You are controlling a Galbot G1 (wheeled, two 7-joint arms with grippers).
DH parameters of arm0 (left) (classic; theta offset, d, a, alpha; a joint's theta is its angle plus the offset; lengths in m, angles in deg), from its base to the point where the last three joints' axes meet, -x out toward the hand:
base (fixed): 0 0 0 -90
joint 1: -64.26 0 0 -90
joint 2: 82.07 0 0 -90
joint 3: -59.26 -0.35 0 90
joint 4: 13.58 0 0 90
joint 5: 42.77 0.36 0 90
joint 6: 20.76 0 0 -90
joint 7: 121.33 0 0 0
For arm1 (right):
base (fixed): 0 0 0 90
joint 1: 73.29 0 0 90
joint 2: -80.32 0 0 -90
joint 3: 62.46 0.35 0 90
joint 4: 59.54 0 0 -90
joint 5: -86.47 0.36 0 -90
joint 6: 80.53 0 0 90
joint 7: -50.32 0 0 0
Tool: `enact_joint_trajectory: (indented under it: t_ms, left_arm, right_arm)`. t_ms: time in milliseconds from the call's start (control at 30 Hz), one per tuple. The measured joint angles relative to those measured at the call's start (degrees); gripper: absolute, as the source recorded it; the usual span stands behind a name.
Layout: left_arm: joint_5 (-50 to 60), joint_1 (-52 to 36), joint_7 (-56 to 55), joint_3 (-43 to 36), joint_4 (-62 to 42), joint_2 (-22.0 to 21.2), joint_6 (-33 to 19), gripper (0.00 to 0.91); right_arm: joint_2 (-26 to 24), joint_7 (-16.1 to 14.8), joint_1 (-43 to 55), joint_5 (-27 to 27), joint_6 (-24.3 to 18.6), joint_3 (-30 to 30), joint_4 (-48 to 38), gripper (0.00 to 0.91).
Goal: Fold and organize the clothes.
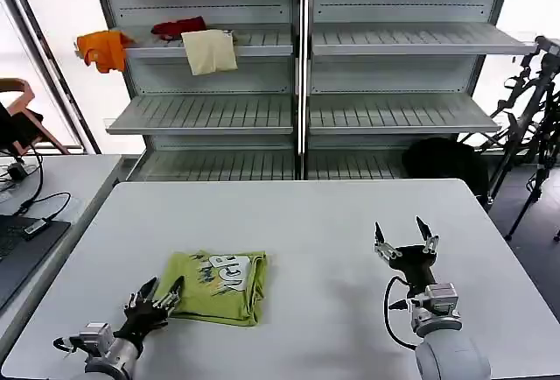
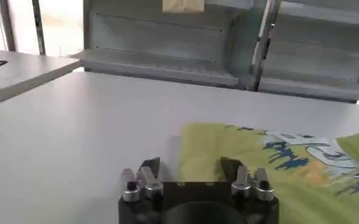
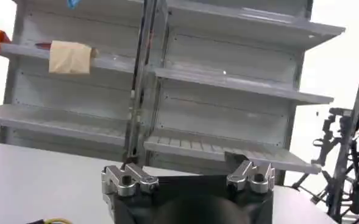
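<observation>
I expect the t-shirt to stay together as one folded packet when I lift it, because stacked folds run along the edge of the lime yellow-green t-shirt.
The clothes are one lime yellow-green t-shirt, folded into a rough square with its white-and-blue print facing up, lying on the white table at the front left. My left gripper sits low at the shirt's near left corner, partly open and closing, its fingers at the cloth edge. In the left wrist view the shirt spreads ahead of the left gripper. My right gripper is raised over the table's right side, open and holding nothing; its wrist view shows the right gripper pointed at the shelves.
Grey metal shelving stands behind the table, with orange, red and cream cloths on its upper left shelf. A side desk with a laptop lies left. Tripods stand at the right.
</observation>
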Motion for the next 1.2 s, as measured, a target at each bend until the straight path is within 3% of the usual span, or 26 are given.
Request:
enact_joint_trajectory:
  t_ms: [567, 1200]
  left_arm:
    - [-5.6, 0.2, -1.6, -0.7, 0.7, -0.8, -0.6, 0.0]
    - [-0.9, -0.3, 0.0, 7.2, 5.8, 1.7, -2.6, 0.0]
  right_arm:
    - [0.0, 0.1, -0.2, 0.0, 0.0, 0.2, 0.3, 0.907]
    - [-0.1, 0.0, -1.0, 0.2, -0.5, 0.5, 0.3, 0.907]
